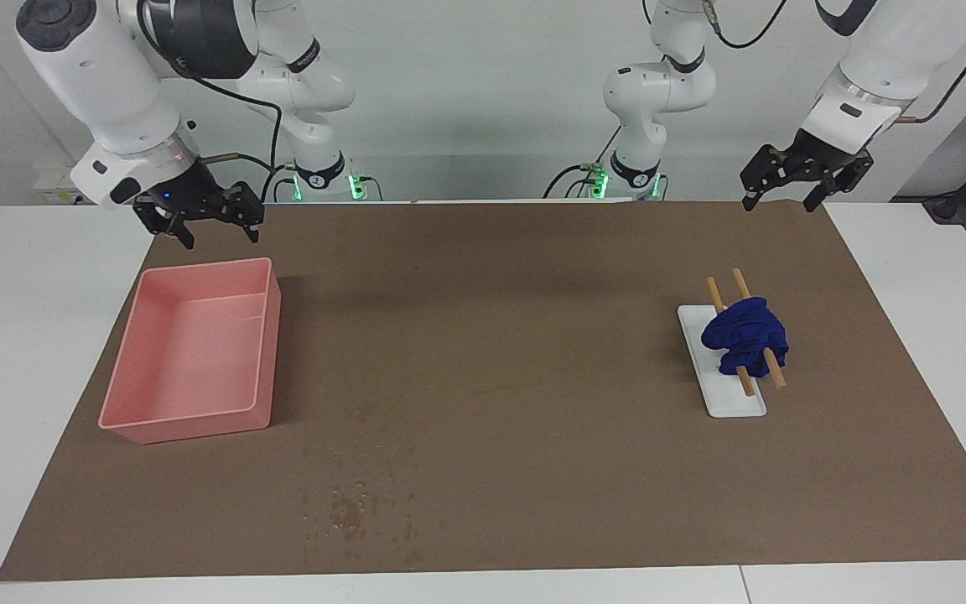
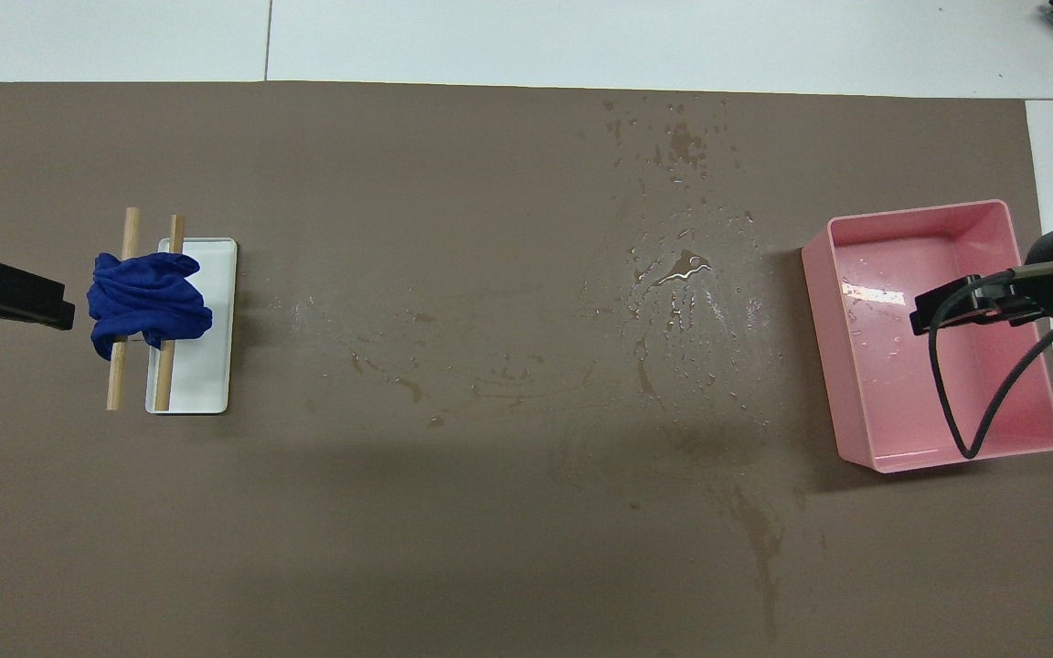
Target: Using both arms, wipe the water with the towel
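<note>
I expect the deep-blue towel [image 2: 149, 296] to come off freely and leave the wooden dowels [image 2: 165, 378] in place when I lift, because the towel lies bunched over them.
The towel [image 1: 745, 335] [image 2: 147, 297], a crumpled deep-blue cloth, hangs over two wooden dowels [image 1: 714, 294] [image 2: 131, 228] at the left arm's end of the mat. The water [image 1: 349, 507] [image 2: 682, 146] is a patch of dark specks and blotches, farther from the robots than the pink tray. My left gripper [image 1: 779, 203] [image 2: 33, 297] hangs open in the air over the left arm's end of the mat, close beside the towel and holding nothing. My right gripper [image 1: 219, 235] [image 2: 965, 306] also hangs open and holds nothing, over the middle of the pink tray's outer side.
The dowels are held up above a small white base, as a rack [image 1: 734, 403] [image 2: 202, 366]. A pink rectangular tray [image 1: 206, 268] [image 2: 920, 212] with drops inside stands at the right arm's end. A brown mat [image 1: 533, 335] [image 2: 444, 512] covers the table, with faint wet streaks around its middle.
</note>
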You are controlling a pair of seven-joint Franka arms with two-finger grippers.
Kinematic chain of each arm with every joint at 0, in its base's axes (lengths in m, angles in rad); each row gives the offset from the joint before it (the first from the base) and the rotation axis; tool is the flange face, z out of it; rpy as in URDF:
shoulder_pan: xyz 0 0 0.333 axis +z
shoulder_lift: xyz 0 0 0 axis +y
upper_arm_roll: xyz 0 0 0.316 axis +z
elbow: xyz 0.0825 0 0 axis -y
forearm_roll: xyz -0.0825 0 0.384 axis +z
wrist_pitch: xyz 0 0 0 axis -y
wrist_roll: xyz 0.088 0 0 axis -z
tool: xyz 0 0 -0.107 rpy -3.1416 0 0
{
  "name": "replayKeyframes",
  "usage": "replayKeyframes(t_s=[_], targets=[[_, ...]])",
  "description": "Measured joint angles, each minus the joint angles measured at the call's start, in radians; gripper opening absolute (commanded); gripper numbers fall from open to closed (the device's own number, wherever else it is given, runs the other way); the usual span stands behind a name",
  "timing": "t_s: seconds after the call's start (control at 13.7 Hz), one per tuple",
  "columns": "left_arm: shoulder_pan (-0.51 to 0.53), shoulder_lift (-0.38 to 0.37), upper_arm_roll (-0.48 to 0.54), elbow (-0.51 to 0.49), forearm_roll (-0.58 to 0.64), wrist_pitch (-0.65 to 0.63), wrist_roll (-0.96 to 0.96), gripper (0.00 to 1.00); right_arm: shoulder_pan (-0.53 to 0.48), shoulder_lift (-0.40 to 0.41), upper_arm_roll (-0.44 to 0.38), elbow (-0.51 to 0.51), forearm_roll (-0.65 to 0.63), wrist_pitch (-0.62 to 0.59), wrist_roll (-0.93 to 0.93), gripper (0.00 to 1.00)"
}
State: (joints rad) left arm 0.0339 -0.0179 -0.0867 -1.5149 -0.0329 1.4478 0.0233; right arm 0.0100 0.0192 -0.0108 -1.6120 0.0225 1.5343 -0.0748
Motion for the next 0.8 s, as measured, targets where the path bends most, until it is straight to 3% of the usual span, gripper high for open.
replayKeyframes(t_s=[0.29,0.44,0.8], targets=[[0.000,0.000,0.000,-0.003,0.000,0.025,-0.001,1.00,0.000,0.000,0.002,0.000,0.000,0.000,0.000,1.00],[0.003,-0.006,0.002,-0.042,0.000,0.104,-0.006,1.00,0.000,0.000,0.002,0.000,0.000,0.000,0.000,1.00],[0.095,-0.034,0.006,-0.316,0.000,0.475,-0.010,1.00,0.011,-0.002,0.009,-0.010,0.000,0.000,-0.021,1.00]])
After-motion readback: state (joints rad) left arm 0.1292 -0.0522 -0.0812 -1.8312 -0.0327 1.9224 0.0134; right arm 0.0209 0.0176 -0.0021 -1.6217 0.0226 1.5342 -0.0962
